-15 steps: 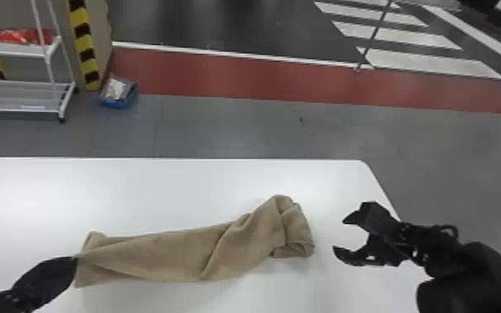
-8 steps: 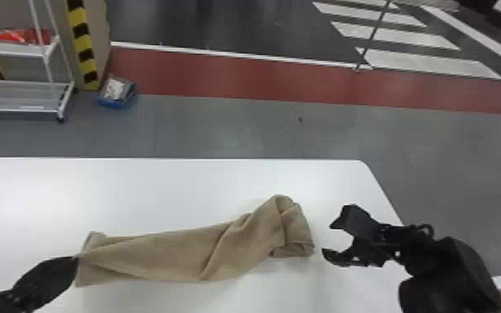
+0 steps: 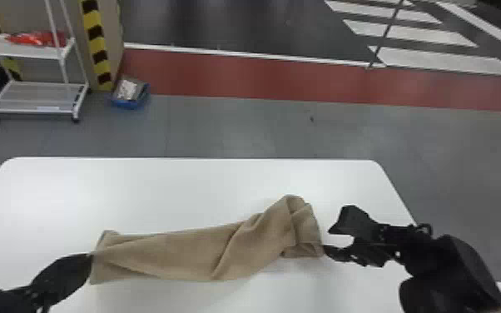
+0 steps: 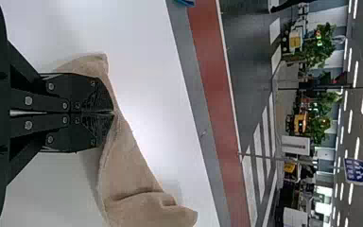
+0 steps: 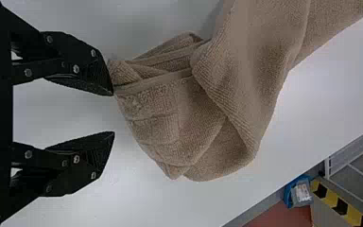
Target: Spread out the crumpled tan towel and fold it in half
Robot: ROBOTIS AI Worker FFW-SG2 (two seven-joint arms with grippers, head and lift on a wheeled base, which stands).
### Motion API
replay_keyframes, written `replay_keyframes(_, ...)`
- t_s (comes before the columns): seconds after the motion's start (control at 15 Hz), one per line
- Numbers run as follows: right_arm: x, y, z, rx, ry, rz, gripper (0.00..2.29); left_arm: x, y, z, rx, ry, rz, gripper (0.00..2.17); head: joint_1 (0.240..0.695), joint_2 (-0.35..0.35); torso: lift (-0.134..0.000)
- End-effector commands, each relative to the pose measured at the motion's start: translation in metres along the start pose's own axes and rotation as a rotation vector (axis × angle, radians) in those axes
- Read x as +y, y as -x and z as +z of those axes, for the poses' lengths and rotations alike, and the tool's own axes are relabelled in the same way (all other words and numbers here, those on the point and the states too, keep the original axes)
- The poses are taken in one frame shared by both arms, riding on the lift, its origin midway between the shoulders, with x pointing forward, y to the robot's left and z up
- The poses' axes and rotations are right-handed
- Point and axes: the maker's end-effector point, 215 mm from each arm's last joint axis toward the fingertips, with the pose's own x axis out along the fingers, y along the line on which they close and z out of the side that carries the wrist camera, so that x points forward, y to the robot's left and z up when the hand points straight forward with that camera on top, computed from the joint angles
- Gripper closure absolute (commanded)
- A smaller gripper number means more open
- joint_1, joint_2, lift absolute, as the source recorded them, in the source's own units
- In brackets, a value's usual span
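Observation:
The tan towel (image 3: 183, 254) will spread open and sag between the robot's grippers when the robot lifts it, because the bunched end (image 3: 289, 228) lies in loose folds.
The tan towel (image 3: 187, 254) lies stretched in a long crumpled strip across the table, its right end bunched in folds. My left gripper (image 3: 90, 260) is at the towel's left end; in the left wrist view the left gripper (image 4: 113, 112) is shut on the edge of the towel (image 4: 127, 175). Just right of the bunched end, my right gripper (image 3: 326, 240) stands open. In the right wrist view one finger of the right gripper (image 5: 113, 113) meets the corner of the towel (image 5: 170, 113), with nothing held between the fingers.
The white table (image 3: 158, 187) has bare surface behind the towel and its far edge beyond. On the floor past it stand a white shelf rack (image 3: 37, 100) and a blue box (image 3: 131, 93).
My right gripper has moved left, up to the towel's bunched end. The left gripper and the towel have stayed in place.

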Motion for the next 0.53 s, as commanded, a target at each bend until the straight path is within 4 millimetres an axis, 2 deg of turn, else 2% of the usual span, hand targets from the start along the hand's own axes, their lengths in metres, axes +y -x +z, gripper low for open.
replay_keyframes(0.0,0.0061,-0.0005,-0.0013,0.002,-0.007,0.013,0.70,-0.0001,0.0002,-0.0003,0.001,0.000,0.000,1.63,0.695,-0.198,0.000)
replay_keyframes(0.27,0.0099,0.0075,-0.0040,0.002,-0.003,0.021,0.70,0.0008,0.0006,-0.0005,0.001,-0.001,0.001,1.63,0.695,-0.197,0.000)
replay_keyframes(0.47,0.0103,0.0027,-0.0002,0.001,-0.001,0.016,0.70,-0.0007,0.0006,-0.0002,0.000,0.000,-0.003,1.62,0.695,-0.200,0.000)
